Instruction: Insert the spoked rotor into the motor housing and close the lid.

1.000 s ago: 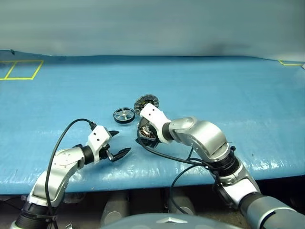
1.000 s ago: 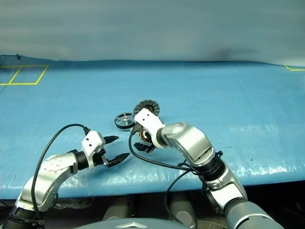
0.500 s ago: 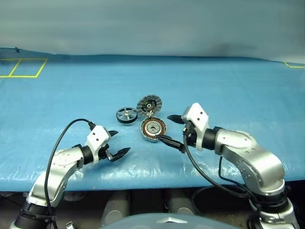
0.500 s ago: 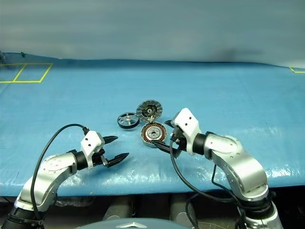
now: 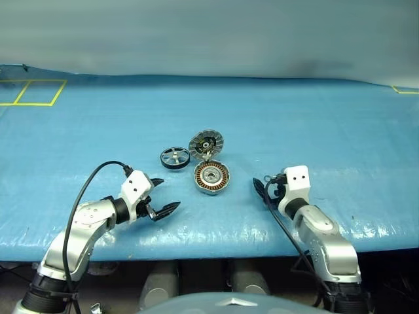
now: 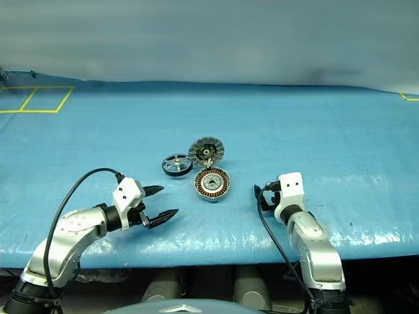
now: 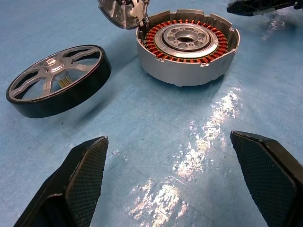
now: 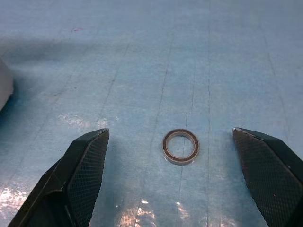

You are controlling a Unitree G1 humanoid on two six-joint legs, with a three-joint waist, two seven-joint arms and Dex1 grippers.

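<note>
The small metal ring (image 8: 181, 147) has the same round shape as the motor housing's centre (image 5: 211, 174), so it should drop into that centre when I lower it.
The spoked rotor (image 5: 175, 157) lies flat on the blue mat, black rim and silver spokes up. Just right of it sits the motor housing (image 5: 211, 177), its copper windings showing. The lid (image 5: 205, 142) stands tilted up behind the housing, joined to it by wires, ribbed face forward. My left gripper (image 5: 168, 193) is open and empty near the mat, in front of and left of the rotor (image 7: 59, 80) and housing (image 7: 188, 45). My right gripper (image 5: 262, 190) is open and empty, low over the mat to the right of the housing.
A small metal ring (image 8: 181, 146) lies on the mat between my right fingers' line of sight. Yellow tape marks a square (image 5: 33, 93) at the far left and a corner (image 5: 404, 89) at the far right. The mat's front edge (image 5: 216, 239) runs just below both grippers.
My right arm has swung away from the housing, to the right and down toward the mat, its gripper still open. The left arm has stayed put.
</note>
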